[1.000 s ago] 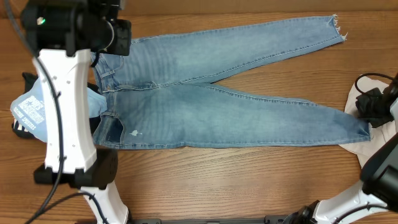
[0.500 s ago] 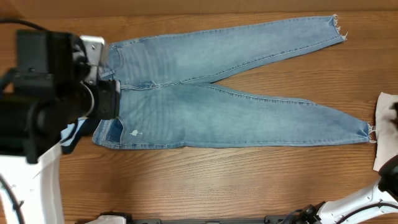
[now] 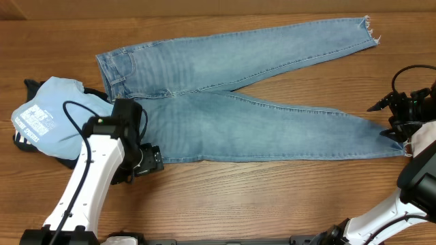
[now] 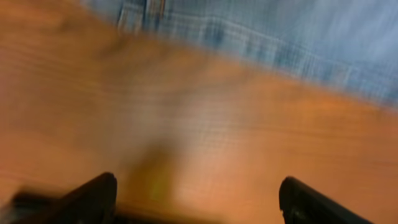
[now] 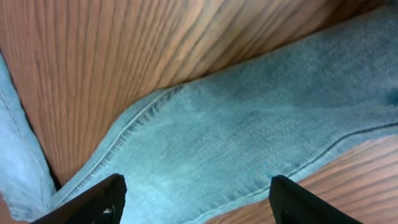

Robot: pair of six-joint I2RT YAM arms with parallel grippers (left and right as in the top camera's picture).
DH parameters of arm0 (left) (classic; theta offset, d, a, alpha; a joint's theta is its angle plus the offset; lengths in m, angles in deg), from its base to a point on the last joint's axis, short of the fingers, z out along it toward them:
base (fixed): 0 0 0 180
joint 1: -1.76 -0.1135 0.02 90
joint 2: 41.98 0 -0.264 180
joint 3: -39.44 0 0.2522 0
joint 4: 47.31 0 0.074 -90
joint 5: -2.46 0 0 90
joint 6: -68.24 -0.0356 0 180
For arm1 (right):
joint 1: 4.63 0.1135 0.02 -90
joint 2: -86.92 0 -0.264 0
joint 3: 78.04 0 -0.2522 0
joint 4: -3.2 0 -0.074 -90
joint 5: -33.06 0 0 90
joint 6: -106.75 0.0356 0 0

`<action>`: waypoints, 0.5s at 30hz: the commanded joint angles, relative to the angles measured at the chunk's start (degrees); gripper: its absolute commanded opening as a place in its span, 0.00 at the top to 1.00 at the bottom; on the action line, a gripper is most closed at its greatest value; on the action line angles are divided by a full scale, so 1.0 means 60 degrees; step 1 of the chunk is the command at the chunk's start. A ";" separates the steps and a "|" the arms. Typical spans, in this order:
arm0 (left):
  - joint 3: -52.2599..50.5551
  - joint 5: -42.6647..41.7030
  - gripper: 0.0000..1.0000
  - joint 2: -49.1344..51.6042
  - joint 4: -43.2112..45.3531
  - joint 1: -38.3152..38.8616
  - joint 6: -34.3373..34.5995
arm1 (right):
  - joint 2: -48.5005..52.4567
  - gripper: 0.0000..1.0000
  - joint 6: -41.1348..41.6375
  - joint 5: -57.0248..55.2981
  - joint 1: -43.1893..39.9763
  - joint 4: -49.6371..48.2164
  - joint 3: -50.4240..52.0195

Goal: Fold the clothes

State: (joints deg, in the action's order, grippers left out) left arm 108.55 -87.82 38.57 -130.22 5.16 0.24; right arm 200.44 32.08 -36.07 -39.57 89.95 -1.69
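Note:
I should grip the waist's front corner [image 3: 169, 156] with my left gripper while my right gripper brings the near hem across, because the near leg [image 3: 293, 134] spreads away from the far leg.
The light-blue jeans [image 3: 225, 122] lie flat on the wooden table, waist to the left and both legs running right to frayed hems. My left gripper [image 3: 145, 160] is low at the front corner of the waist. In the blurred left wrist view it [image 4: 198, 198] is open over bare wood, with denim [image 4: 273, 31] ahead. My right gripper [image 3: 388, 120] hovers over the near leg's hem. The right wrist view shows it [image 5: 198, 199] open with the denim leg [image 5: 236, 130] under it and nothing between the fingers.
A sky-blue printed shirt [image 3: 48, 119] lies on a black garment [image 3: 30, 87] at the left edge, touching the jeans' waist. Bare table [image 3: 272, 197] runs along the front. The far leg's hem [image 3: 368, 30] reaches the back right.
Both grippers have opened. The left arm swung from above the waistband down to the waist's front corner. The right gripper went off to the right and came back over the near hem.

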 commanded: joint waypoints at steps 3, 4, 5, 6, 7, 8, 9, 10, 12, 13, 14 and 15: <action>-0.1264 -0.0127 0.14 0.0353 0.2834 -0.0750 0.1781 | -0.0379 0.21 -0.0357 -0.0036 0.0255 0.0346 -0.0011; -0.1279 -0.0058 0.13 0.0554 0.3020 -0.0841 0.2040 | -0.0379 0.21 -0.0397 -0.0036 0.0299 0.0404 -0.0011; -0.1279 -0.0044 0.11 0.0823 0.3297 -0.0962 0.2164 | -0.0379 0.21 -0.0539 -0.0036 0.0339 0.0499 -0.0011; -0.1279 -0.0124 0.11 0.1231 0.3676 -0.1147 0.2164 | -0.0379 0.21 -0.0539 -0.0036 0.0364 0.0561 -0.0011; -0.1279 -0.0211 0.12 0.1668 0.3967 -0.1337 0.2164 | -0.0379 0.21 -0.0532 -0.0033 0.0368 0.0572 -0.0011; -0.1279 -0.0211 0.14 0.2069 0.4116 -0.1468 0.2160 | -0.0379 0.21 -0.0532 -0.0033 0.0368 0.0568 -0.0011; -0.1279 -0.0211 0.18 0.2637 0.4320 -0.1577 0.2149 | -0.0379 0.21 -0.0532 -0.0036 0.0368 0.0565 -0.0011; -0.1279 -0.0208 0.22 0.2911 0.4401 -0.1585 0.2113 | -0.0379 0.21 -0.0532 -0.0040 0.0364 0.0561 -0.0011; -0.1279 -0.0208 0.48 0.3333 0.4539 -0.1581 0.2051 | -0.0379 0.20 -0.0470 -0.0397 0.0277 0.0528 -0.0011; -0.1271 -0.0200 0.59 0.3337 0.4615 -0.1585 0.2033 | -0.0379 0.19 -0.0189 -0.0787 0.0193 0.0539 -0.0011; -0.1231 -0.0211 0.69 0.3322 0.4670 -0.1581 0.1956 | -0.0379 0.17 0.0087 -0.1239 0.0149 0.0532 -0.0007; -0.1191 -0.0219 0.74 0.3322 0.4670 -0.1585 0.1931 | -0.0379 0.10 0.0525 -0.1829 0.0091 0.0426 0.0084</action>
State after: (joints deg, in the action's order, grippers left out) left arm 103.44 -90.20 54.49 -103.44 -3.91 12.59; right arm 200.44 30.47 -39.29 -37.89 93.28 -1.69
